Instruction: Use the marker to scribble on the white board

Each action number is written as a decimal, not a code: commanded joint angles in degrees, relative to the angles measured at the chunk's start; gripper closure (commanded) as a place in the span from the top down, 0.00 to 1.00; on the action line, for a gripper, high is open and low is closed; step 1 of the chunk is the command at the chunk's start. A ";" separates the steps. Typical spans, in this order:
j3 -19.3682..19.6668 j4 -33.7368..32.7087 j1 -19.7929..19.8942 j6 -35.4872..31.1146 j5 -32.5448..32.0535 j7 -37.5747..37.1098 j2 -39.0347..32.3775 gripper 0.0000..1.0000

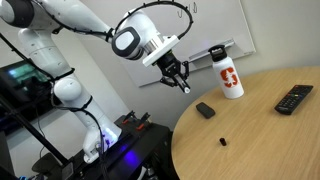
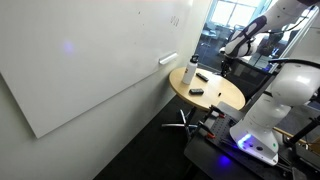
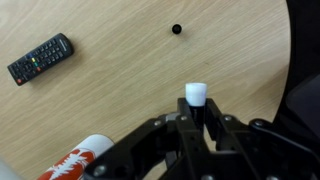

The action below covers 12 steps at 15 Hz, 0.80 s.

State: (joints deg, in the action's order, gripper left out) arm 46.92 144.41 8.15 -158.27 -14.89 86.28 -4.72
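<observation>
I should go on lowering the marker with my gripper until it touches the table before I let go there, because the wood (image 1: 211, 137) beside the black cap is free for the marker.
In the wrist view my gripper (image 3: 196, 110) is shut on the marker (image 3: 196, 93), whose white end sticks out past the fingertips above the wooden table (image 3: 120, 90). In an exterior view the gripper (image 1: 178, 80) hangs in the air beside the table's edge, left of the bottle. The marker's white end shows there below the fingers. The white board (image 2: 90, 60) is a large panel on the wall; it also shows behind the arm as a white board (image 1: 205, 25). The gripper is well away from it.
On the round table (image 1: 270, 140) stand a white bottle with red print (image 1: 228, 73), a small black block (image 1: 205, 110), a tiny black cap (image 1: 221, 143) and a black remote (image 1: 294, 98). The remote (image 3: 40, 58) and the cap (image 3: 177, 29) also show from the wrist.
</observation>
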 commanded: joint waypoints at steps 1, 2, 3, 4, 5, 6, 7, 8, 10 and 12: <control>-0.98 -2.18 2.64 0.12 6.61 0.16 -4.17 0.05; -1.22 -2.73 3.41 -0.17 9.37 -0.07 -5.68 0.05; -1.63 -3.17 4.19 0.28 11.80 0.26 -6.59 0.05; -2.43 -4.04 5.18 0.89 14.78 0.74 -8.50 0.05; -3.22 -4.69 6.03 1.24 17.24 0.91 -10.04 0.05; -4.79 -5.62 7.40 1.49 20.38 1.54 -12.29 0.05; -6.58 -6.52 8.90 1.69 23.32 2.06 -14.40 0.05; -8.76 -7.67 10.68 1.36 26.31 2.51 -17.15 0.05; -13.11 -9.86 14.53 0.10 31.45 3.07 -21.61 0.05; -21.48 -12.40 23.43 -2.62 28.42 -1.74 -24.95 0.05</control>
State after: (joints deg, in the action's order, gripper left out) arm 33.83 136.79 22.52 -158.48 13.37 87.41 -23.82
